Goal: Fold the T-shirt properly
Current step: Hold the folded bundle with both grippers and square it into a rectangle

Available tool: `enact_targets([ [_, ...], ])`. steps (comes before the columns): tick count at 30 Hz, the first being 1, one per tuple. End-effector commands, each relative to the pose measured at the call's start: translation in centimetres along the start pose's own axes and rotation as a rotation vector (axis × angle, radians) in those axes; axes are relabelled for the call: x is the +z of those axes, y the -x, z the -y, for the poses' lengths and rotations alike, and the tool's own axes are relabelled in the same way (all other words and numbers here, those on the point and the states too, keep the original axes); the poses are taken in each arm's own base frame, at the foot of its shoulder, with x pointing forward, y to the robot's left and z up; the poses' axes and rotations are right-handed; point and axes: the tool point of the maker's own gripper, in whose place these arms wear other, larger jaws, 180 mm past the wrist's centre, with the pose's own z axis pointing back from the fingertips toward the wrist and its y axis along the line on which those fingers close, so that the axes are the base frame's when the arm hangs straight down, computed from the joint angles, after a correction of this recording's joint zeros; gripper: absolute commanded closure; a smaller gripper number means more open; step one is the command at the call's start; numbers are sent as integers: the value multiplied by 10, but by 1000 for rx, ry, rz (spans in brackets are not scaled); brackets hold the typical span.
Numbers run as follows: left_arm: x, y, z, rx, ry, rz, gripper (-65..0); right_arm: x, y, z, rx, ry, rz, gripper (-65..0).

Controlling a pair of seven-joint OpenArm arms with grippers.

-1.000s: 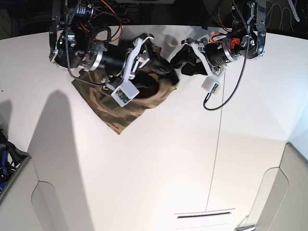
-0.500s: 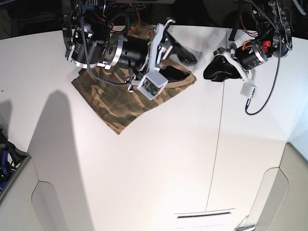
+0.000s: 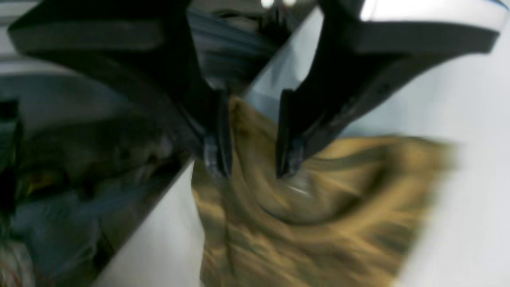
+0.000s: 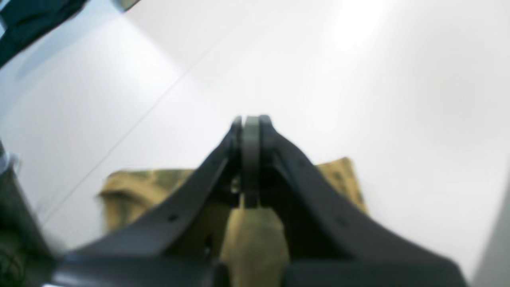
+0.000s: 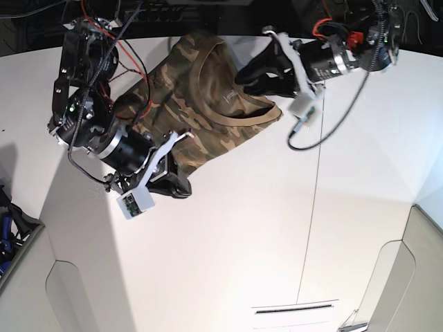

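Observation:
Next, I grip the collar [image 5: 252, 119] with my left gripper and help my right gripper turn the camouflage T-shirt [image 5: 173, 97] straight, because the T-shirt lies at a slant at the back of the table.
The camouflage T-shirt [image 5: 208, 117] lies spread on the white table [image 5: 277, 242] at the back, its plain tan collar [image 5: 242, 123] facing right. My right gripper [image 5: 178, 188] is above the shirt's near corner. In the right wrist view its jaws [image 4: 251, 127] are closed, with nothing between the fingers and the shirt [image 4: 139, 187] lying below. My left gripper [image 5: 242, 77] hovers over the collar area. In the blurred left wrist view it [image 3: 251, 167] is open above the shirt [image 3: 318, 223].
The table's back edge runs just behind the shirt, with dark clutter beyond it [image 3: 79, 179]. A thin seam [image 5: 315, 207] crosses the table on the right. Dark gear [image 5: 8, 221] sits past the left edge. A slot [image 5: 294, 309] lies near the front.
My right arm swung from over the shirt's top to above its near corner. My left arm moved up above the collar. The shirt now lies stretched further toward the back.

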Motion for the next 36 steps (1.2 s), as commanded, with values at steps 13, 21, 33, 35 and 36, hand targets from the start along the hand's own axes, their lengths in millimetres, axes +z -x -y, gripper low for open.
enact_targets([
  [13,-91,43,15,-107,10,-124,-197,-75,12,43,-199,-78,-92,0],
  [21,-96,26,-41,-117,-131,-136,-197,-61,58,77,-220,-25,-222,0],
  [33,-51,-27,-150,-147,-425,-65,-197,-14,110,69,-409,-159,-326,0],
  [35,-55,-33,-161,-137,-434,-62,-197,-10,120,54,-465,-206,-322,0],
  [36,-56,-35,-166,-133,-438,-57,-197,-9,126,46,-486,-225,-323,0],
])
